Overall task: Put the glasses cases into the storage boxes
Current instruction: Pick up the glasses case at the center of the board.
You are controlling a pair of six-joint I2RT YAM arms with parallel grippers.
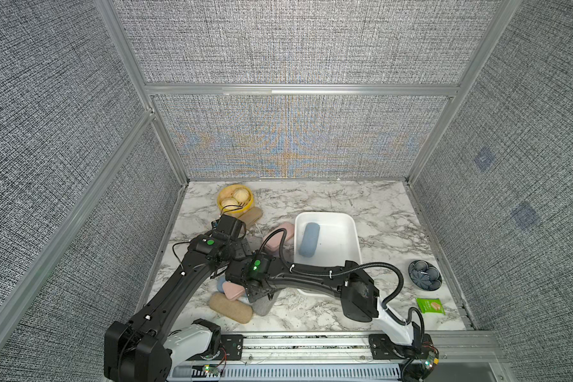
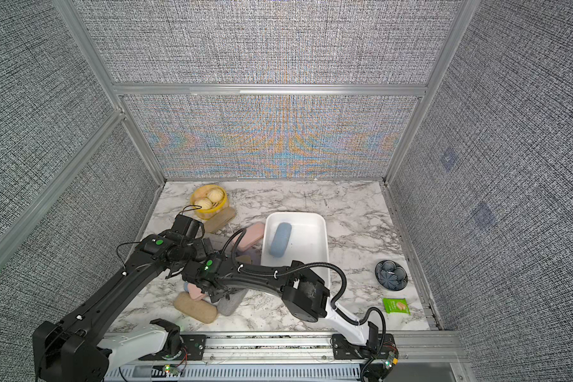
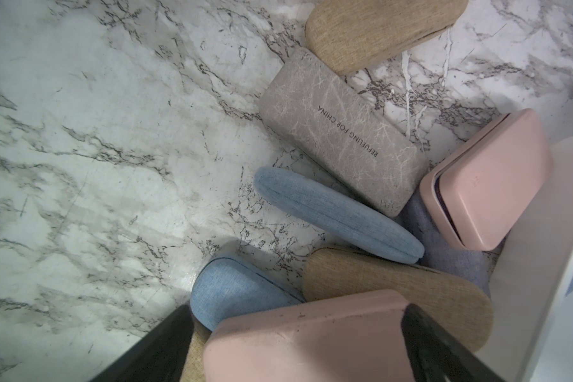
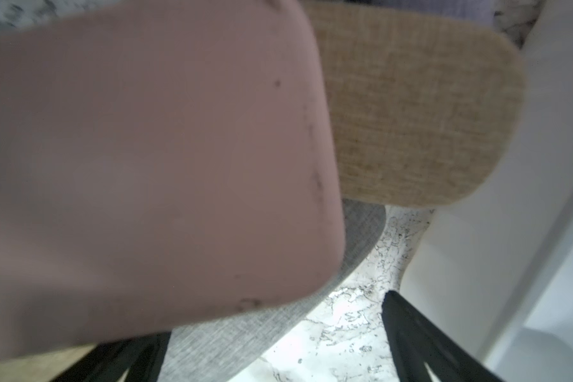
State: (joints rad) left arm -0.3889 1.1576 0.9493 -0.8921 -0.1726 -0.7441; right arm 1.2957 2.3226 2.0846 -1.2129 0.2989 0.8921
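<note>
The pink case (image 4: 235, 191) is lying across the grey case. Next, my right gripper moves back to the grey case's free near end (image 1: 264, 307) and pulls the grey case out from there.
The white storage box (image 1: 325, 215) (image 2: 295, 215) holds one blue glasses case (image 1: 308, 238). Left of it lies a pile of cases: a pink one (image 1: 280, 236) against the box, tan (image 1: 230, 307), pink (image 1: 234, 290) and grey (image 1: 263, 306) near the front. In the left wrist view I see a printed grey case (image 3: 338, 132), two blue ones (image 3: 338, 215) and a lavender one (image 3: 444, 251). My left gripper (image 1: 245, 248) (image 3: 296, 309) is open above a pink case (image 3: 311, 340). My right gripper (image 1: 260, 294) (image 4: 275, 317) is open low over the grey case (image 4: 245, 337).
A yellow steamer basket (image 1: 235, 198) with buns stands at the back left, a tan case (image 1: 253, 215) beside it. At the right are a dark patterned bowl (image 1: 424, 275) and a green packet (image 1: 430, 306). The two arms nearly touch over the pile.
</note>
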